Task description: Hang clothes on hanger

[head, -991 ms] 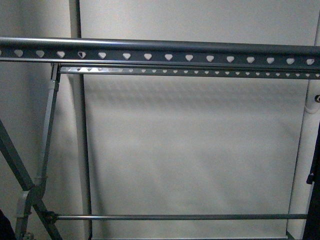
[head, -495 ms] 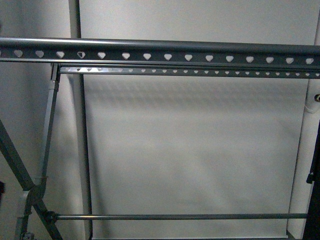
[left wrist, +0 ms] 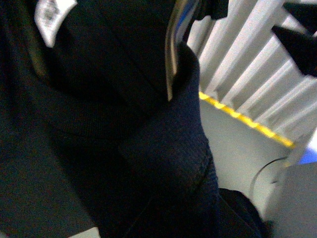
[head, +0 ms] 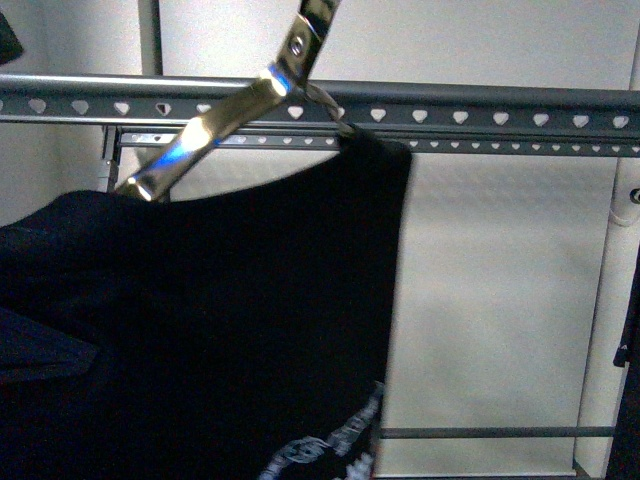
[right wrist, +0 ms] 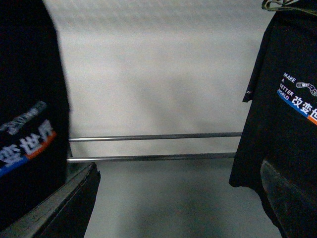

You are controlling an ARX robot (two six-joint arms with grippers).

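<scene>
I expect the clothes [head: 270, 270] to come along and drop into a long hang when I carry the coat hanger, because the coat hanger dips into the slanting black cloth [head: 342, 125].
The clothes [head: 200, 330], a black T-shirt with a white print low down, fill the lower left of the front view. They sit on a small shiny coat hanger [head: 215, 120] that slants up across the hanger's near rail [head: 500, 108], a grey bar punched with heart-shaped holes. In the left wrist view the black fabric [left wrist: 99, 124], its white label [left wrist: 49, 15] and the coat hanger's edge [left wrist: 173, 54] fill the picture. My left gripper is shut on the clothes, its jaws hidden by cloth. My right gripper [right wrist: 178, 173] is open and empty; the clothes [right wrist: 25, 124] hang beside it.
A second black T-shirt [right wrist: 292, 99] printed "MAKE A BETTER WORLD" hangs at the other side of the right wrist view, and shows at the front view's right edge [head: 630, 400]. Two low horizontal rods [right wrist: 153, 135] cross behind. A pale wall [head: 500, 280] stands behind the rack.
The T-shirt on its shiny coat hanger has come up from the lower left into the front view, now covering the rack's left half. Before, only the bare rack showed.
</scene>
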